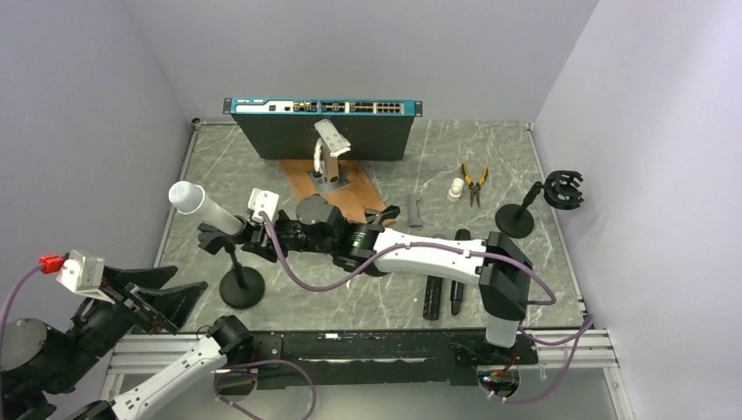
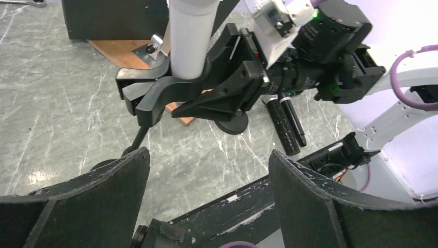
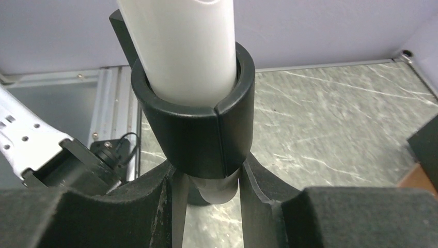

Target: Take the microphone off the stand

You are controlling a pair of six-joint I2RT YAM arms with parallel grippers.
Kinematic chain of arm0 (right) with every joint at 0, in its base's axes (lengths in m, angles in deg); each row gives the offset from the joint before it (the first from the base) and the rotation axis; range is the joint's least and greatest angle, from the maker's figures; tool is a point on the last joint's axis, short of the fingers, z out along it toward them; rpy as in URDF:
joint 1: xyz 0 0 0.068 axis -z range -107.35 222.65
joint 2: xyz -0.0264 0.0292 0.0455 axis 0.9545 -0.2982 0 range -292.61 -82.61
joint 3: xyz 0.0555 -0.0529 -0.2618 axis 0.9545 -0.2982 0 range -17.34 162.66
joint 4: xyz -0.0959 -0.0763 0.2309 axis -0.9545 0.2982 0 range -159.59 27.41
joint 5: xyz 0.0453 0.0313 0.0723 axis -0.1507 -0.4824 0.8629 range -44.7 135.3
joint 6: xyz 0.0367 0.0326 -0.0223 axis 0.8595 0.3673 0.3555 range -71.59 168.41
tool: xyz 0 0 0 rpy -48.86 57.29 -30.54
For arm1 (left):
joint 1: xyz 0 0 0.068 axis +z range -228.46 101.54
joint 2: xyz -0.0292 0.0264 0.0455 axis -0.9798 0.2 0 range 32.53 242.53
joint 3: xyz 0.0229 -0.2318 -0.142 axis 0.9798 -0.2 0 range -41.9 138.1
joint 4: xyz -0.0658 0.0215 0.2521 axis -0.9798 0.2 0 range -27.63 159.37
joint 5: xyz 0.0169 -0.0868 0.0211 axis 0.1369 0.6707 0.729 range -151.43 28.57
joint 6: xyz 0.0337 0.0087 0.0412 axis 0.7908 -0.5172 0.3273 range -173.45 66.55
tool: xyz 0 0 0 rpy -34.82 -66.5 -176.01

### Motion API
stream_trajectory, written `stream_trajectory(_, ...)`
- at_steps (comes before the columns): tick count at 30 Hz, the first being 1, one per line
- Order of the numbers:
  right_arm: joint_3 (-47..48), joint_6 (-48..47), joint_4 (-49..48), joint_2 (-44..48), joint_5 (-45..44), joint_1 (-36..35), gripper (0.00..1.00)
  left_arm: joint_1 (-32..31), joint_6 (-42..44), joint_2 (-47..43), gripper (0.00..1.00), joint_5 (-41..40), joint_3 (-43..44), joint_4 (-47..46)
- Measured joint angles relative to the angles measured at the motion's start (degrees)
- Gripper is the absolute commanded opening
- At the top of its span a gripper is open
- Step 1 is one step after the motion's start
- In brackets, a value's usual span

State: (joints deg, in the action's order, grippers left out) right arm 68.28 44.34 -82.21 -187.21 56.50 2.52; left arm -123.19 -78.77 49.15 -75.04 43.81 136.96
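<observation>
I should keep moving the stand with my right gripper to the open table in front of the wooden board and let go of it upright there, because the stand's round base is facing down.
A white microphone sits tilted in the black clip of a small stand with a round base at the left of the table. My right gripper reaches across from the right, and its fingers close on the microphone's lower end below the clip. In the right wrist view the white body passes through the clip, with the right gripper pinching the tail. My left gripper is open and empty, near the front left of the stand; its view shows the microphone above the gripper.
A blue-and-black network switch stands at the back, with a wooden board carrying a metal hasp before it. Pliers, a white piece and a second stand are at the right. Black cylinders lie under my right arm.
</observation>
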Motion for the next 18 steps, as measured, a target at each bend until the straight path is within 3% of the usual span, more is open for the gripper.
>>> stream_trajectory(18,-12.20,-3.91,4.87,13.84,-7.85,0.44,0.00,0.00,-0.50,-0.02,0.88,0.57,-12.87,-10.62)
